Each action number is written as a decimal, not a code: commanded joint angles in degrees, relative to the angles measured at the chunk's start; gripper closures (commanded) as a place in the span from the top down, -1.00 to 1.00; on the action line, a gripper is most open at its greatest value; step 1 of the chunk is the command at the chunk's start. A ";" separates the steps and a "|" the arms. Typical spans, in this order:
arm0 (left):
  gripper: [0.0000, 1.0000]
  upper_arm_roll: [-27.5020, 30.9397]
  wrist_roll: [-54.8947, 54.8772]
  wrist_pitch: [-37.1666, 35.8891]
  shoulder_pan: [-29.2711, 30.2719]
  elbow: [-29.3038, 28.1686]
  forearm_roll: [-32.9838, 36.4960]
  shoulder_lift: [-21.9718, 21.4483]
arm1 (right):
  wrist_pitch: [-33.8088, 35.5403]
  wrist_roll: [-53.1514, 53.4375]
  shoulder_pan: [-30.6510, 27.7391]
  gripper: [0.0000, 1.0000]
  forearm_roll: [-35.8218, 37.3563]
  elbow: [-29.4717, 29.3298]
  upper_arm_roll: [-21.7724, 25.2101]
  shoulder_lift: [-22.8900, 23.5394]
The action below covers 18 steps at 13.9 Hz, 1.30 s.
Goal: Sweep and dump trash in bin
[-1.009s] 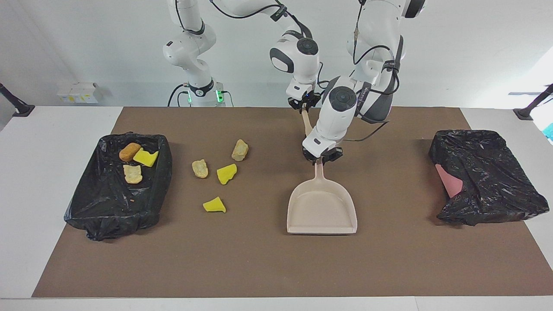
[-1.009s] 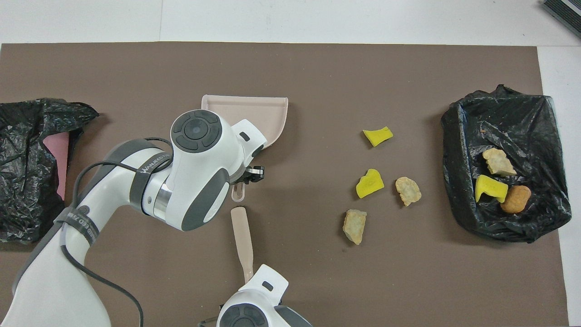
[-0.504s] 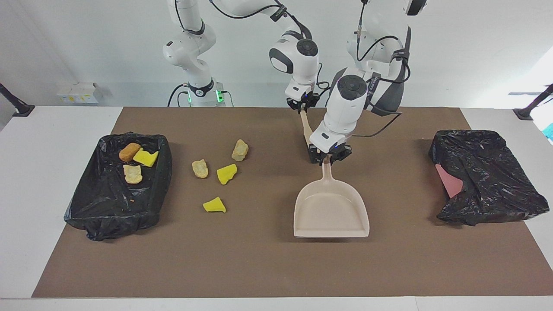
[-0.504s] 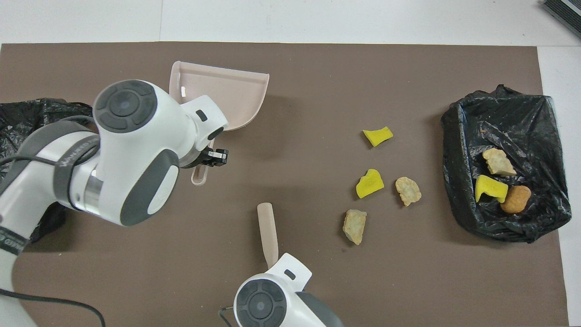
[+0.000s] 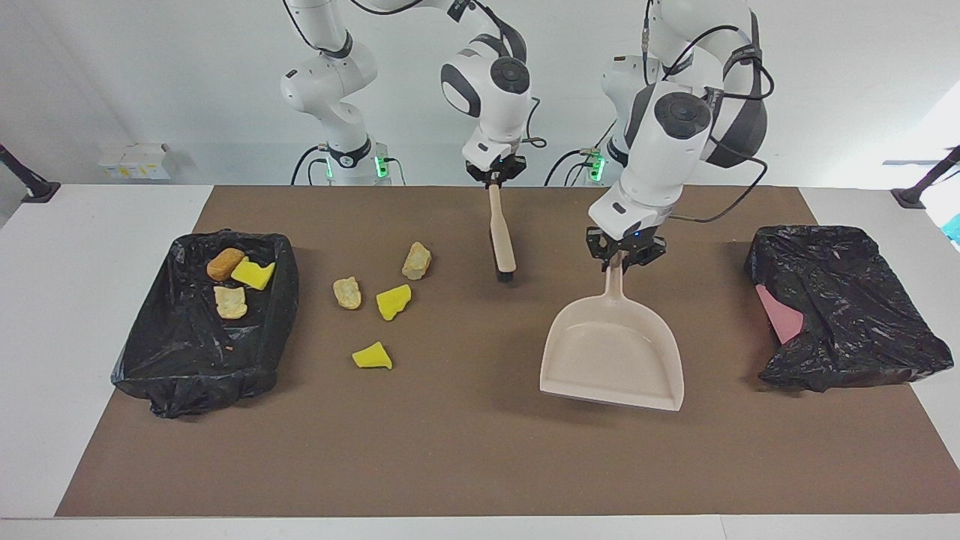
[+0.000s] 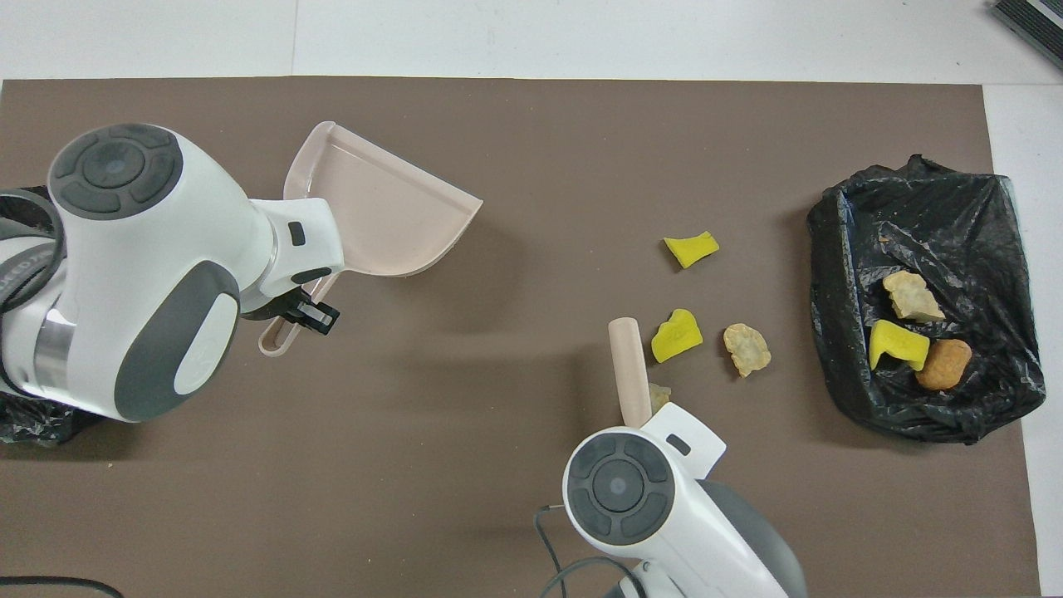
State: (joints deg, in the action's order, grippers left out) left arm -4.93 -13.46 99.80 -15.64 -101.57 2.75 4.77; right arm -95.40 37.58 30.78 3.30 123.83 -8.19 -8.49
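Observation:
The beige dustpan's opening [image 6: 409, 164] points away from the loose trash, so the robot's left gripper should turn the dustpan toward the trash [image 6: 677, 335] before the right gripper sweeps.
My left gripper [image 5: 619, 259] is shut on the handle of the beige dustpan [image 5: 611, 352], which hangs tilted over the mat; its pan [image 6: 378, 216] shows beside that wrist from above. My right gripper [image 5: 495, 178] is shut on the beige brush [image 5: 501, 236], bristles down, beside the loose trash. Several pieces lie on the mat: two beige lumps [image 5: 416, 260] [image 5: 347, 292] and two yellow wedges [image 5: 393, 301] [image 5: 372, 356]. The black-lined bin [image 5: 161, 352] at the right arm's end holds an orange-brown lump [image 5: 224, 264], a yellow wedge [image 5: 253, 273] and a beige chunk [image 5: 230, 302].
A second bin [image 5: 847, 307] under a crumpled black bag, with pink showing at one side, sits at the left arm's end of the brown mat [image 5: 450, 450]. From above, the right wrist partly covers one beige lump [image 6: 658, 397].
The left gripper has carried the dustpan toward the left arm's end and turned it. The right gripper has swung the brush toward the loose trash.

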 commanded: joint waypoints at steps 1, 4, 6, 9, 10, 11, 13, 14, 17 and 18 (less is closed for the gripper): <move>-1.00 0.01 -11.62 0.13 2.00 -0.99 1.91 -1.16 | 1.36 -1.36 -4.04 -1.00 4.77 0.54 -0.69 0.32; -1.00 0.01 -32.70 0.39 5.43 -4.85 1.82 -3.17 | 2.84 -1.98 -7.04 -1.00 10.57 0.63 -0.78 0.67; -1.00 0.01 -38.89 0.49 5.71 -7.31 1.82 -4.76 | 3.03 -2.07 -10.63 -1.00 12.52 0.80 -0.86 1.29; -1.00 -0.34 -50.31 1.27 4.49 -9.34 4.35 -5.12 | 2.32 -3.65 -15.20 -1.00 13.22 0.98 -0.86 1.99; -1.00 -0.34 -52.17 2.41 2.57 -10.65 4.81 -5.12 | 2.06 -4.09 -15.92 -1.00 13.40 1.07 -0.86 2.25; -1.00 -0.43 -52.19 3.99 0.89 -12.14 5.77 -5.12 | 1.89 -4.62 -16.97 -1.00 13.40 1.07 -0.86 2.43; -1.00 -0.34 -51.49 7.93 -2.88 -15.65 6.57 -5.03 | 0.48 -5.50 -18.64 -1.00 13.58 1.15 -0.86 2.78; -1.00 -0.34 -50.97 10.39 -3.86 -17.85 6.57 -5.38 | 0.22 -5.41 -19.00 -1.00 13.49 1.15 -0.95 3.22; -1.00 -0.43 -44.30 12.79 -6.85 -21.82 7.18 -6.87 | -0.75 -4.27 -18.74 -1.00 12.61 1.42 -1.04 4.45; -1.00 -0.43 -42.45 13.23 -8.16 -22.26 7.44 -6.70 | -1.01 -4.27 -19.17 -1.00 12.44 1.68 -1.04 4.54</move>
State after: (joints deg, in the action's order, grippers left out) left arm -6.14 -59.22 110.88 -21.47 -120.19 8.50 1.22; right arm -95.01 33.47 12.85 15.62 124.73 -8.47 -3.84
